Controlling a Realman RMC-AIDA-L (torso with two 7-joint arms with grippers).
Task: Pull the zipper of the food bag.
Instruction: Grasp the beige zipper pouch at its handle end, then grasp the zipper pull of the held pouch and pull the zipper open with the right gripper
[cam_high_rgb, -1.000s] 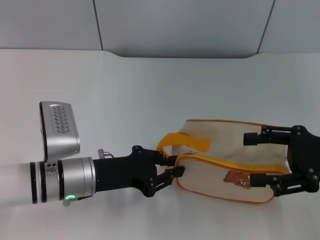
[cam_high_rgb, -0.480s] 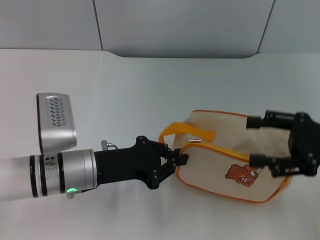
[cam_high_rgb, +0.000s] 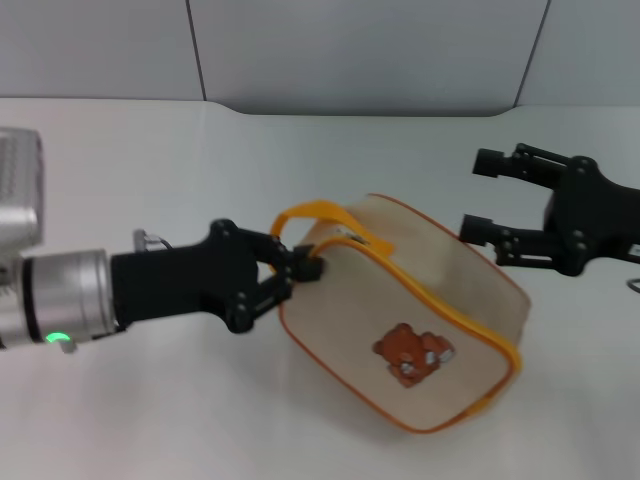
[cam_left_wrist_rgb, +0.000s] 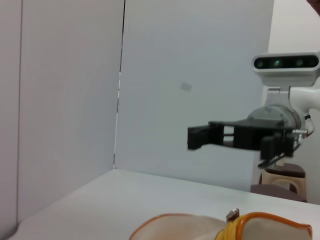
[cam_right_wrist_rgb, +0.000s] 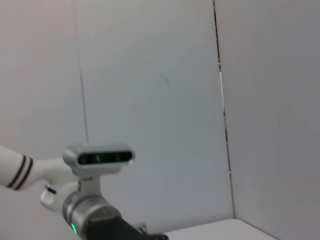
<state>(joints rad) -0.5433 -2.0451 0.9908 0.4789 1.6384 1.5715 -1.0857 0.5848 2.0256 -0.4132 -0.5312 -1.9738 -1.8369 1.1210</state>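
The silver tab (cam_left_wrist_rgb: 233, 215) is clear of the left gripper's fingers, so the left gripper should hold the bag's end still while the robot's right gripper reaches for the tab (cam_high_rgb: 348, 234).
The food bag (cam_high_rgb: 420, 300), cream with orange piping and a brown bear patch (cam_high_rgb: 410, 352), lies tilted on the white table. Its orange strap loop (cam_high_rgb: 300, 214) stands at its left end. My left gripper (cam_high_rgb: 303, 268) is shut on that left end, by the orange zip line (cam_high_rgb: 440, 278). A small silver tab (cam_left_wrist_rgb: 232, 215) shows beside the orange strap in the left wrist view; I cannot tell whether it sits between the fingers. My right gripper (cam_high_rgb: 475, 192) is open and empty, off the bag's far right end, and also shows in the left wrist view (cam_left_wrist_rgb: 196, 138).
The white table (cam_high_rgb: 200, 170) runs back to a grey panelled wall (cam_high_rgb: 350, 50). The right wrist view shows only the wall, a corner of the table and my left arm with its wrist camera (cam_right_wrist_rgb: 99, 156) and gripper.
The right gripper has moved up and away. The left gripper has pulled the bag's end to the left, and the bag has swung and tilted.
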